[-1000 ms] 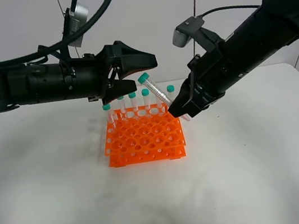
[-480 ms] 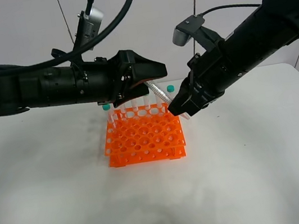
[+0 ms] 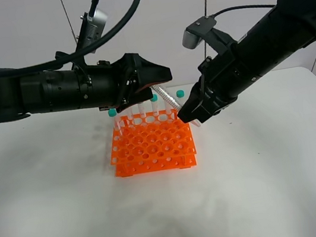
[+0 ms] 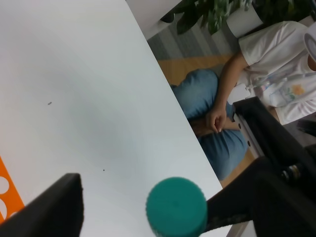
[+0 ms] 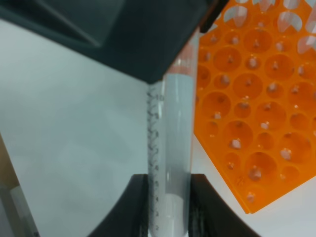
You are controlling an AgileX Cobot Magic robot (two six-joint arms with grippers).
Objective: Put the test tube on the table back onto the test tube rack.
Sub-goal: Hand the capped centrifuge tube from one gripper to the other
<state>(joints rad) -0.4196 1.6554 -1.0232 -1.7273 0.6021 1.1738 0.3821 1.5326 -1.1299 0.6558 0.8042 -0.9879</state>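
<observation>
The test tube's lower end (image 3: 195, 123) is in my right gripper and must go into the rack, so next my right gripper opens once my left gripper holds the teal cap (image 4: 177, 207).
The test tube (image 3: 168, 100) hangs tilted above the back right corner of the orange test tube rack (image 3: 151, 149). My right gripper (image 3: 189, 116) is shut on its lower end; in the right wrist view the clear tube (image 5: 170, 148) runs up from between those fingers (image 5: 134, 207), with the rack (image 5: 252, 98) beside it. My left gripper (image 3: 158, 86) reaches in from the left around the tube's top. In the left wrist view the teal cap (image 4: 176, 205) sits between its jaws, close to one finger (image 4: 256, 197) and with a clear gap to the other, so it is open.
Several teal-capped tubes (image 3: 112, 112) stand in the rack's back row. The white table (image 3: 71, 216) spreads around the rack. Beyond the table's far edge a seated person (image 4: 232, 113) shows in the left wrist view. Cables hang above the left arm.
My left gripper has moved right until its jaws enclose the tube's cap, and the jaws have narrowed. The right gripper and the tube have stayed put.
</observation>
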